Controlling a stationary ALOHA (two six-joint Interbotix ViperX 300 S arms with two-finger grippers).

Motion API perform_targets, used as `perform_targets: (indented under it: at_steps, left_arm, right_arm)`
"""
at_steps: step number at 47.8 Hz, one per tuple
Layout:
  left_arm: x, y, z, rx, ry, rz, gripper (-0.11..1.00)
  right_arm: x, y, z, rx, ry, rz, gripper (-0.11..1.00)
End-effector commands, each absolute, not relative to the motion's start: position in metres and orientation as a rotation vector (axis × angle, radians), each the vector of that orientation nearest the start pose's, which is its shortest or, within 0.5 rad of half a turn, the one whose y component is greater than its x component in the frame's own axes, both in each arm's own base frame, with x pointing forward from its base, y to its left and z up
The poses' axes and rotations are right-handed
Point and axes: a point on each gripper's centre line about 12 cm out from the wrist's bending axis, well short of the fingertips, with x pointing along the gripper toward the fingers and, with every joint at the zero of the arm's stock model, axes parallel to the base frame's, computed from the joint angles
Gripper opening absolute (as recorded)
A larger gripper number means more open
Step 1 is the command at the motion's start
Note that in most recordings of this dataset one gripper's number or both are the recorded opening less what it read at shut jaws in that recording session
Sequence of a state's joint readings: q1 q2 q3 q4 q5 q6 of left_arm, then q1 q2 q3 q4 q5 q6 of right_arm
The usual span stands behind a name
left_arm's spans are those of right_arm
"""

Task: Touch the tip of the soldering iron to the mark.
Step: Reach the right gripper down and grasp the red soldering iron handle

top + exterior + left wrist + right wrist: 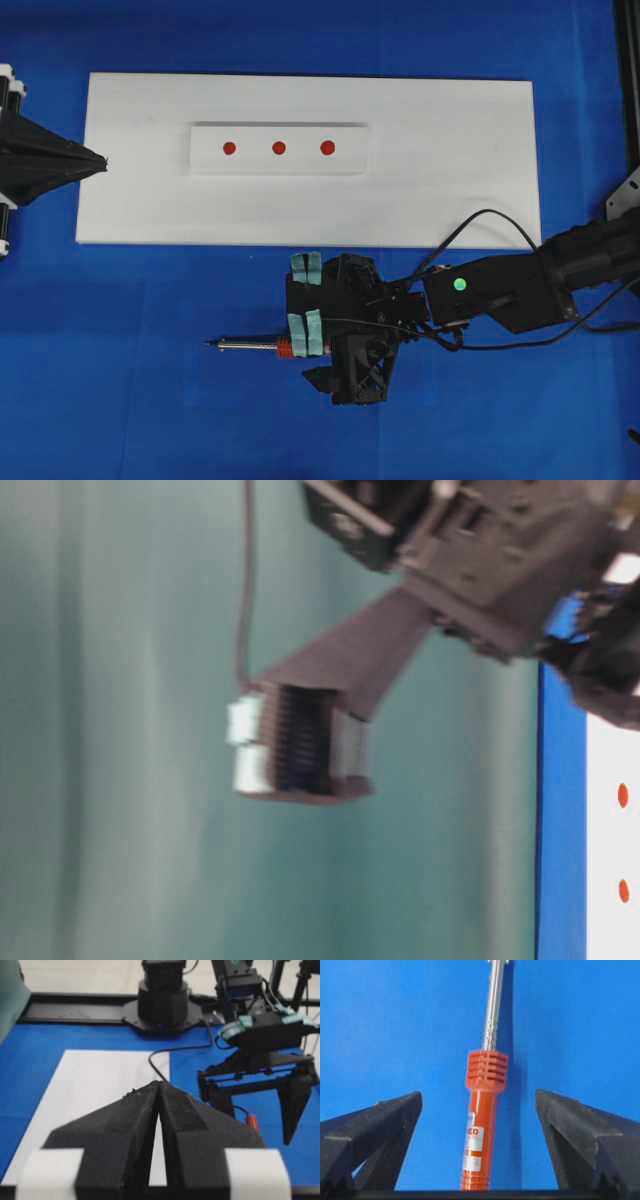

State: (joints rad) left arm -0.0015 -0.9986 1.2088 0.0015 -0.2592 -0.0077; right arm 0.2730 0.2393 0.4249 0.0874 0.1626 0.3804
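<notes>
The black cord (450, 238) has a slack loop (487, 211) over the board. The cord will therefore open up and come along when I carry the soldering iron.
The soldering iron (250, 346) lies flat on the blue mat, its tip (211, 345) pointing left. In the right wrist view its orange-red handle (481, 1130) runs up the middle, between the fingers and touching neither; the tip is cut off at the top edge there. My right gripper (306, 300) hovers open over the handle. The mark (279, 148) is the left red dot on the white block (350, 160), well beyond the iron. At the board's left end my left gripper (100, 163) rests shut and empty, its fingertips (159, 1083) pressed together.
The block sits on a large white board (450, 190) on the blue mat. The iron's black cord (490, 215) loops over the board's right corner and along the right arm. The far arm base (162, 1000) stands behind.
</notes>
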Motion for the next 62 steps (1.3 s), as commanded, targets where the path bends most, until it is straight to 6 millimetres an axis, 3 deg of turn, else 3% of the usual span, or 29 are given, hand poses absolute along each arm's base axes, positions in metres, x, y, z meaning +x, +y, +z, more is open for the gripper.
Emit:
perform_targets:
  at_steps: [1, 10, 24, 28, 36, 40, 53, 62]
  left_arm:
    - [0.193, -0.001, 0.286, -0.009, -0.060, -0.003, 0.02]
    - [0.192, -0.001, 0.285, -0.009, -0.057, -0.003, 0.02]
    - [0.192, -0.001, 0.285, -0.008, -0.055, -0.004, 0.02]
    - [0.192, -0.001, 0.284, -0.009, -0.054, -0.003, 0.02]
    - [0.192, -0.001, 0.284, -0.009, -0.054, -0.003, 0.02]
    - [0.192, -0.001, 0.284, -0.009, -0.054, -0.003, 0.02]
    - [0.192, -0.001, 0.284, -0.009, -0.054, -0.004, 0.02]
    - [0.192, -0.001, 0.283, -0.011, -0.052, -0.003, 0.02]
  right_arm:
    - [0.434, 0.126, 0.140, 0.346, 0.843, 0.081, 0.90]
    - [0.433, 0.131, 0.121, 0.365, 0.888, 0.063, 0.90]
    - [0.435, 0.134, 0.111, 0.363, 0.905, 0.061, 0.83]
    - [0.436, 0.134, 0.111, 0.359, 0.905, 0.063, 0.69]
    - [0.434, 0.135, 0.110, 0.361, 0.913, 0.061, 0.21]
    - [0.434, 0.135, 0.112, 0.361, 0.919, 0.059, 0.07]
    - [0.433, 0.132, 0.117, 0.361, 0.937, 0.051, 0.06]
    - [0.430, 0.129, 0.150, 0.367, 0.927, 0.056, 0.06]
